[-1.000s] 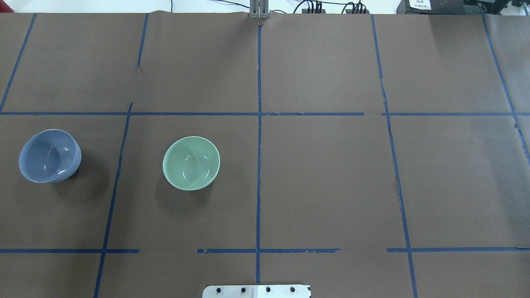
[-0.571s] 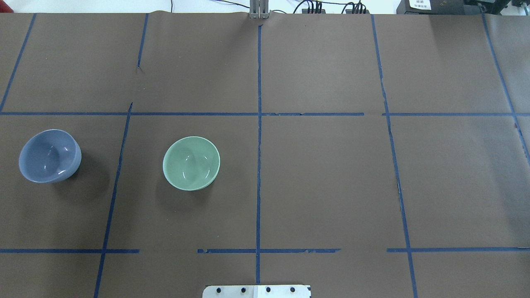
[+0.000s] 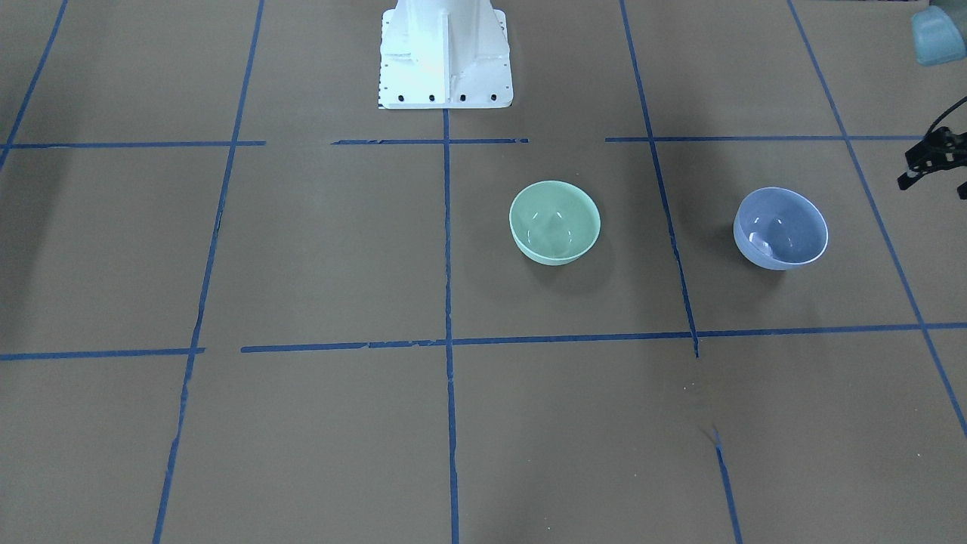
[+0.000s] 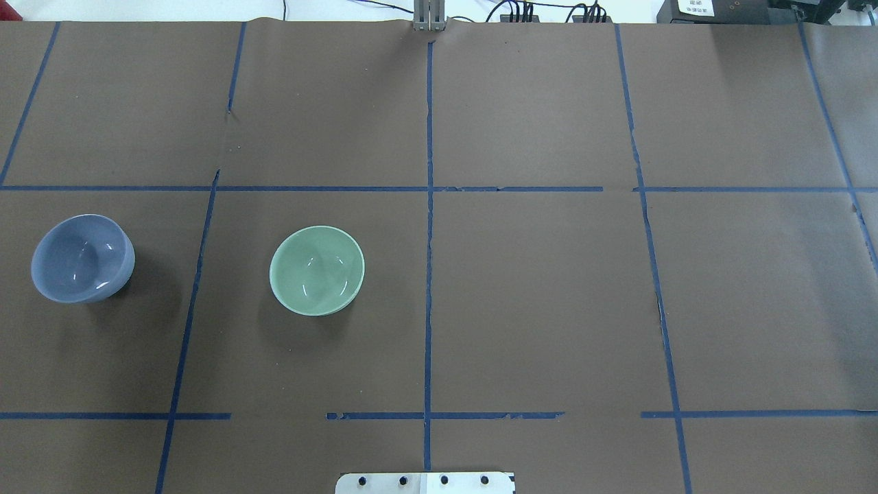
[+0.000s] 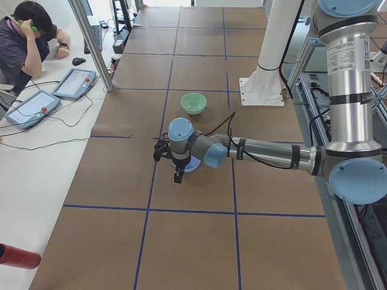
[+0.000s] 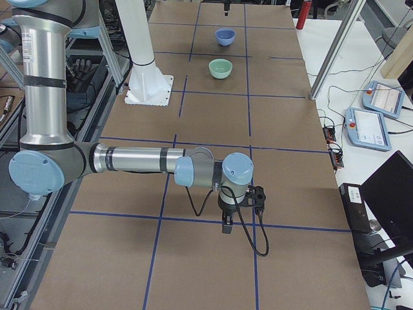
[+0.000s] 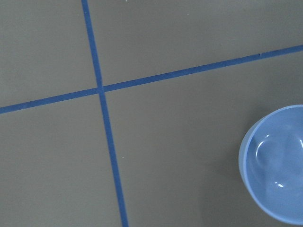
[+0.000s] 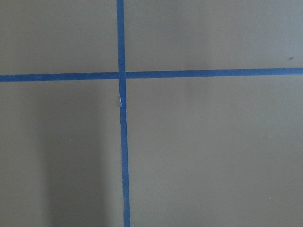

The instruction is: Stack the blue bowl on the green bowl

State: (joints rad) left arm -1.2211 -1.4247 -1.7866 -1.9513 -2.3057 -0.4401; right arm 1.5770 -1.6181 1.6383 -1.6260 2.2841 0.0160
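Observation:
The green bowl's open, empty hollow [image 3: 554, 221] matches the blue bowl [image 3: 780, 228] in size, so the blue bowl will nest inside, rim just above, when I lower it.
The blue bowl [image 4: 82, 259] stands upright on the table's left side, and shows in the front view [image 3: 780, 228] and at the right edge of the left wrist view [image 7: 279, 165]. The green bowl [image 4: 317, 270] stands upright to its right, apart from it, nearer the middle [image 3: 554, 221]. My left gripper [image 3: 935, 185] hovers beside the blue bowl on its outer side, fingers spread and empty; it also shows in the left side view [image 5: 168, 166]. My right gripper [image 6: 227, 223] hangs open over bare table far from both bowls.
The robot's white base [image 3: 444, 57] stands at the table's near-robot edge. Blue tape lines [image 4: 429, 226] grid the brown table cover. An operator [image 5: 27, 36] sits at a side bench with tablets [image 5: 30, 107]. A red object [image 5: 18, 257] lies off the table.

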